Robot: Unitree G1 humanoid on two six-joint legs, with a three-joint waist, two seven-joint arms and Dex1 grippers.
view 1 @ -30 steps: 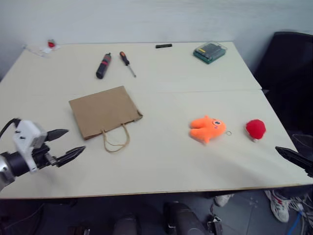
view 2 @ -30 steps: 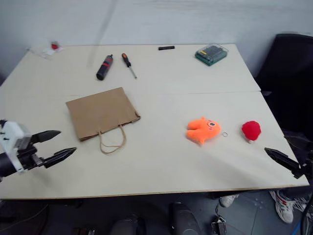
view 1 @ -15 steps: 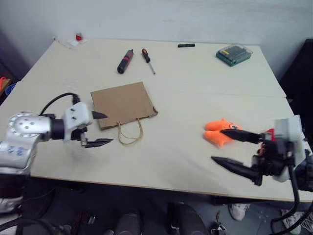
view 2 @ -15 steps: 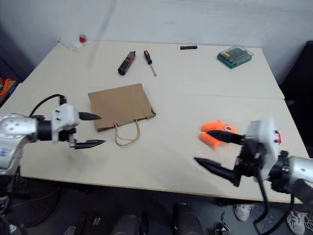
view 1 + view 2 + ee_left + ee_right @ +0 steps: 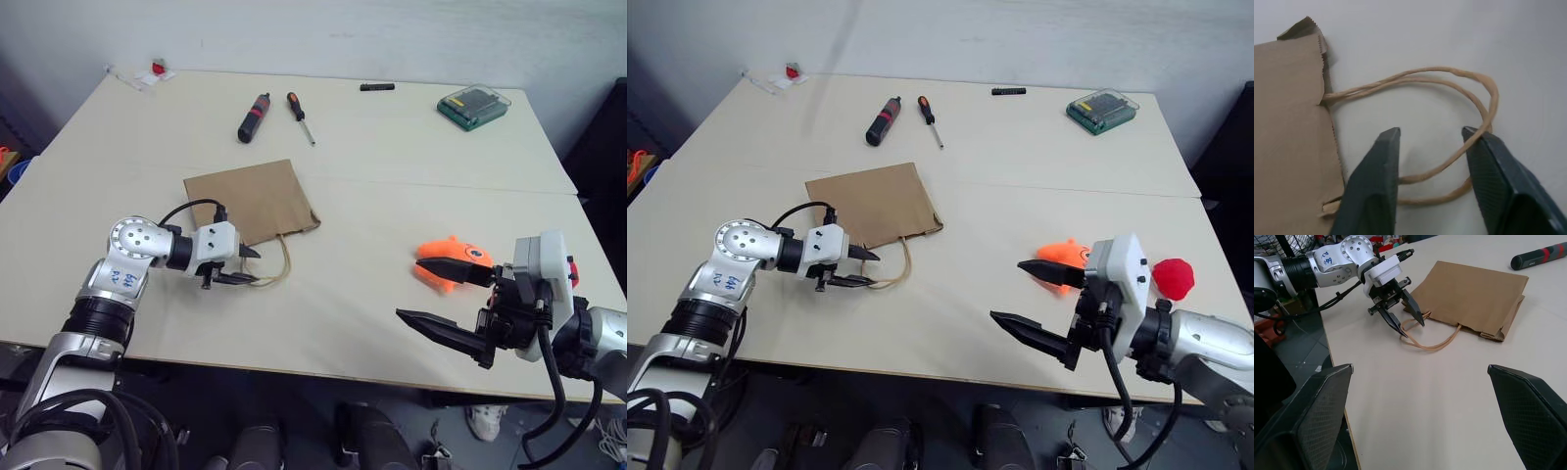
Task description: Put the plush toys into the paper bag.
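A folded pleat (image 5: 1302, 29) shows at the paper bag's opening. The flat paper bag (image 5: 245, 199) will stay lying on its side and open wide when I lift its upper cord handle.
The brown paper bag (image 5: 250, 201) lies flat on the table, its two cord handles (image 5: 1449, 81) looping toward the front edge. My left gripper (image 5: 253, 266) is low at those handles, open only narrowly, and the cords run between its fingers (image 5: 1376, 181) without being pinched. Wide open, my right gripper (image 5: 411, 290) hovers near the front right of the table. The orange plush toy (image 5: 460, 250) lies just behind its upper finger. Further right sits the red plush toy (image 5: 1173, 278), partly hidden by that arm. The right wrist view shows the left gripper (image 5: 1411, 329) at the bag (image 5: 1474, 298).
At the back of the table (image 5: 392, 196) lie a black-and-red tool (image 5: 255, 117), a screwdriver (image 5: 299, 117), a small black bar (image 5: 377, 87) and a green case (image 5: 475, 106). A small red item in clear wrap (image 5: 157, 70) sits at the far left corner.
My left gripper has moved right to the bag's handles and its fingers have narrowed around the cords. The right gripper came in from the right edge and is open.
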